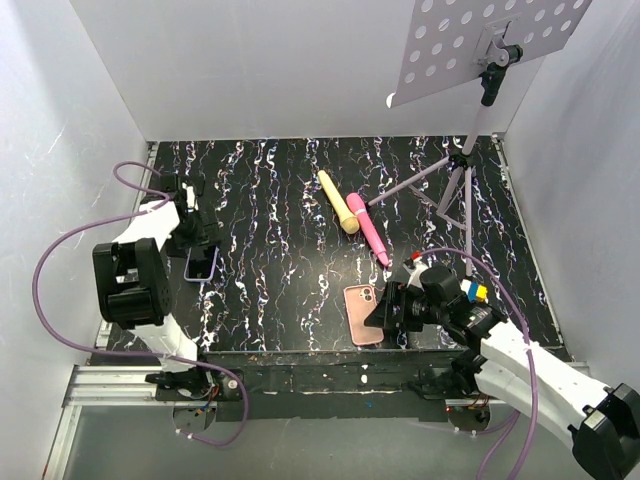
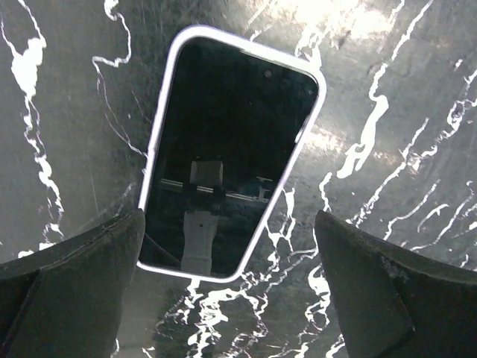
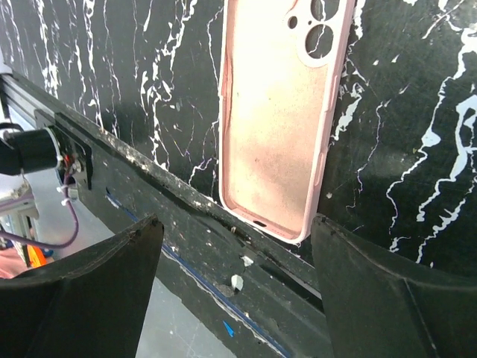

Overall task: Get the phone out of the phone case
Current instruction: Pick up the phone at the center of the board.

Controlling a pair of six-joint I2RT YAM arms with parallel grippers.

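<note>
The phone [image 1: 201, 264] is far across the table from my right gripper. My left gripper should therefore pick up the phone by its long edges [image 2: 277, 192] and pass it over.
The phone [image 1: 200, 263] lies flat on the black marbled table at the left, screen up, bare, with a thin lilac rim. My left gripper [image 1: 192, 222] hovers over it, open; in the left wrist view its fingers flank the near end of the phone [image 2: 231, 156] without touching, left gripper [image 2: 227, 298]. The salmon-pink phone case [image 1: 362, 313] lies at the table's front edge, hollow side up and empty. My right gripper [image 1: 392, 310] stands beside it, open. In the right wrist view the phone case [image 3: 279, 127] rests just beyond the right gripper [image 3: 235, 291], apart from both fingers.
A yellow stick [image 1: 338, 202] and a pink marker-like stick [image 1: 368, 228] lie mid-table. A tripod stand [image 1: 462, 165] with a perforated plate [image 1: 480, 40] occupies the back right. The table's front rail [image 3: 186, 216] runs under the right gripper. White walls close in on three sides.
</note>
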